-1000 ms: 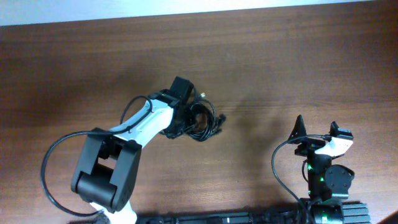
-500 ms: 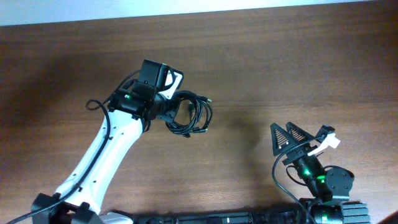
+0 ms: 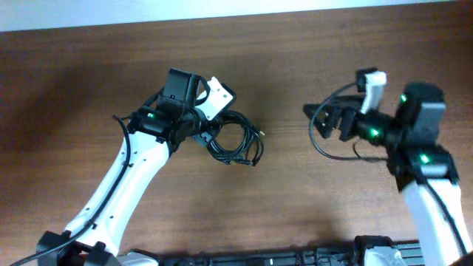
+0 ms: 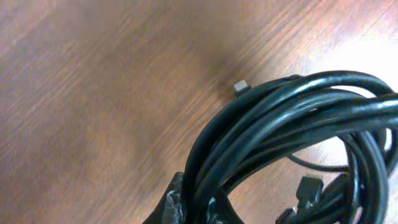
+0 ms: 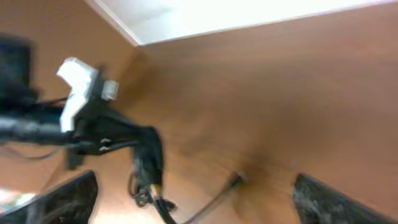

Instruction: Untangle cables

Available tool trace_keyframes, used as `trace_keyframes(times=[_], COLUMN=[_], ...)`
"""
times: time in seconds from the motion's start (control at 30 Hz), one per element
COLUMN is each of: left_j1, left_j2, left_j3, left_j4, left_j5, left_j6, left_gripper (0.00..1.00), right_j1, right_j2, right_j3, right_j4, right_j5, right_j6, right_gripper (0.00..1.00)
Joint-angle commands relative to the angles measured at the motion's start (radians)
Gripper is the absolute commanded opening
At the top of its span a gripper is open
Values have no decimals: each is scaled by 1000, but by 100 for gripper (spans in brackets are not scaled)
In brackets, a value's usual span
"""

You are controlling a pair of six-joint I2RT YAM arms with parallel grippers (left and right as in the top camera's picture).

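Note:
The bundle hangs coiled [image 3: 235, 154] from the robot's left gripper and is short of the empty right gripper, so the robot should bring the right gripper across to the bundle to pull outer strands of cable [image 3: 259, 136].
The cables [image 3: 235, 142] are one tangled bundle of thin black cords with small plug ends, hanging from my left gripper [image 3: 204, 134] just above the wooden table [image 3: 295, 199]. In the left wrist view the jaws [image 4: 198, 202] are shut on several strands of the bundle [image 4: 292, 118], and a plug end [image 4: 241, 86] sticks out. My right gripper [image 3: 323, 122] is open and empty, raised to the right of the bundle and pointing left at it. In the blurred right wrist view its fingers [image 5: 196, 208] are wide apart, with the hanging bundle [image 5: 149, 171] ahead.
The table's far edge meets a white strip [image 3: 222, 11] at the top. A thicker black wire of the right arm [image 3: 332, 151] loops below its gripper. The left arm [image 3: 126, 185] slants across the front left.
The right arm rose from the front edge and swung to the right of the bundle, facing it. The left gripper stayed shut on the bundle, which rose with it.

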Motion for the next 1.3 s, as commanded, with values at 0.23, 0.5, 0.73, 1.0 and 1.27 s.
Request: trace_keyframes(times=[0.23,0.5,0.73,1.0,1.27], left_j1=[0,1,4,16,16], left_j2=[-21,-21,-21,-21,-25], left_j3=[16,16,16,16,16], left_j4=[72,71,60,69,101], left_j5=[45,-385,-570,-385,-80], left_j6=[-129,-489,-827,-771,-989], left_gripper=[0,0,0,0,0], right_j1=[488,506,506,506,506], right_j2=[284,200,115,152,301], right_j3=[13,13,14,13,13], right_j4=[180,158,154,154,160], right_j5=[319,323,315,304,432], right_j6=[-24,-5,12,37,397], right_gripper=[15,4,10,98,92])
